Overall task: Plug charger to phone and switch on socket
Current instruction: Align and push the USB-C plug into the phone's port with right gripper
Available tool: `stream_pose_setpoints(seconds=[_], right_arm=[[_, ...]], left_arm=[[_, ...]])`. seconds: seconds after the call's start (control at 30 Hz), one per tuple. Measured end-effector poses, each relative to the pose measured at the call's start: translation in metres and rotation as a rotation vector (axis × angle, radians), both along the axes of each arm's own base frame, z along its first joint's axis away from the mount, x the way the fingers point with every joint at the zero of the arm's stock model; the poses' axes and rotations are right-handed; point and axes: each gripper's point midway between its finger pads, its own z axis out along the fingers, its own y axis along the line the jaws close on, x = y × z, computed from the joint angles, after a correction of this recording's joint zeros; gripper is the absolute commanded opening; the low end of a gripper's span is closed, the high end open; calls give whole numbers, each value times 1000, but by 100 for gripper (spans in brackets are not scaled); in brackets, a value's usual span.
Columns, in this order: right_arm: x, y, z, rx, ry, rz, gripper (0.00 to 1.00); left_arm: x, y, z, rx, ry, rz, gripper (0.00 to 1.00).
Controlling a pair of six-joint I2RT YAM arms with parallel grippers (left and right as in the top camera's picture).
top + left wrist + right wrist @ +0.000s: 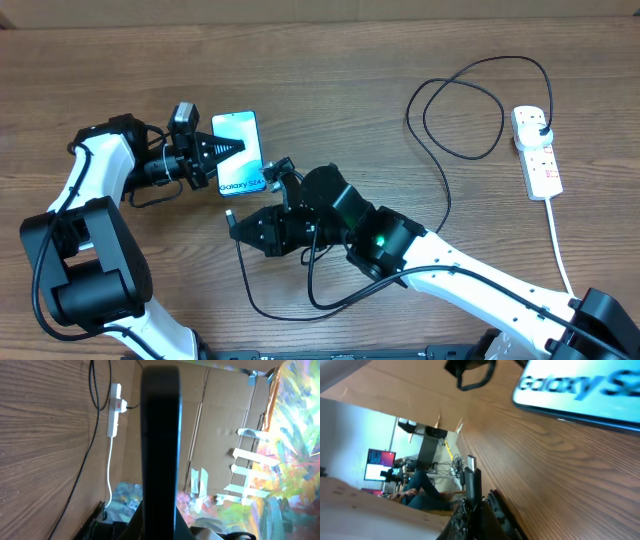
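Observation:
The connector tip (230, 214) is aimed at the phone's bottom corner, away from the phone's port, so my right gripper should move back across to the phone's bottom edge's middle (242, 192) before it pushes in.
The phone (240, 127), with its light blue "Galaxy S24" screen, is held up above the wooden table. My left gripper (232, 149) is shut on its front and back. In the left wrist view the phone's dark edge (160, 435) stands up between the fingers (160, 527). My right gripper (240, 226) is shut on the charger's connector end (229, 215), just below the phone's bottom edge and apart from it. In the right wrist view the connector tip (471, 471) sticks out of the jaws (472, 505), with the phone (580, 390) ahead at the upper right. The black cable (445, 190) loops to the plug (541, 129) in the socket (537, 152).
The socket's thick white cord (560, 250) runs down the right side of the table. The slack cable loops under my right arm (290, 300) and near the table's far edge (480, 70). The socket also shows in the left wrist view (115, 410).

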Motion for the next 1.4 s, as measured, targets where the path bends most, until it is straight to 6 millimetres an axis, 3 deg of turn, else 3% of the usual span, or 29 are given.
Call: stream_pose_setpoints(seconds=[0.3, 0.5, 0.63, 0.93, 1.4], right_arm=[[41, -32, 1, 29, 35, -40, 4], [16, -29, -13, 12, 80, 38, 4], [7, -24, -10, 31, 65, 73, 4], [15, -22, -7, 39, 59, 32, 4], [25, -23, -9, 34, 101, -45, 4]], left_arm=[[0, 0, 0, -6, 21, 1, 4], [0, 0, 1, -16, 53, 2, 4], [0, 0, 0, -16, 51, 2, 4], [-2, -11, 0, -21, 76, -28, 4], [-4, -11, 1, -27, 102, -27, 4]])
